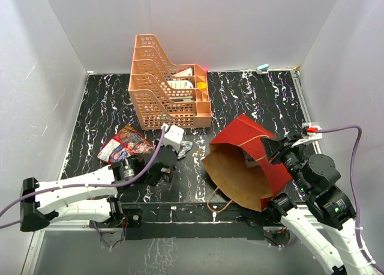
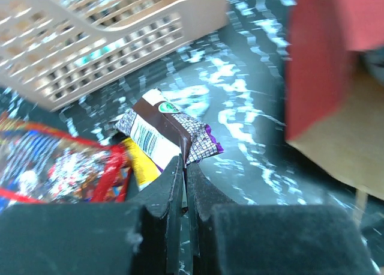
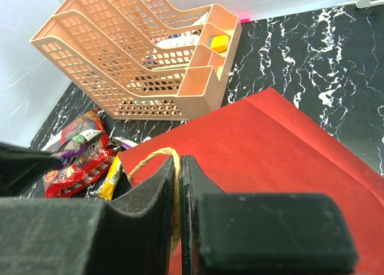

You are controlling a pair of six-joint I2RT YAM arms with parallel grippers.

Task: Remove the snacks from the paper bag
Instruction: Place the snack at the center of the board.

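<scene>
I should now lower the brown packet (image 2: pixel 157 129), which hangs clear of the paper bag, with my left gripper until it lies beside the large red bag (image 1: pixel 127 146), then release.
The dark red paper bag (image 1: pixel 264 167) lies on its side, its brown kraft mouth facing the near left. A pale packet (image 1: pixel 252 160) shows inside it. My right gripper (image 1: pixel 268 148) is shut on the bag's cord handle (image 3: pixel 157 156) at the top edge of the bag (image 3: pixel 270 161). My left gripper (image 2: pixel 183 161) is shut on the edge of a brown packet (image 2: pixel 159 131) with a purple and silver end. A yellow packet (image 2: pixel 141 164) and the large red bag (image 1: pixel 123 144) lie left of it on the table.
The orange lattice tray rack (image 1: pixel 165 89) stands at the back, close behind the left gripper (image 1: pixel 182 146), with items in its compartments. White walls enclose the black marbled table (image 1: pixel 252 101). A small light blue object (image 1: pixel 262 66) lies at the far edge.
</scene>
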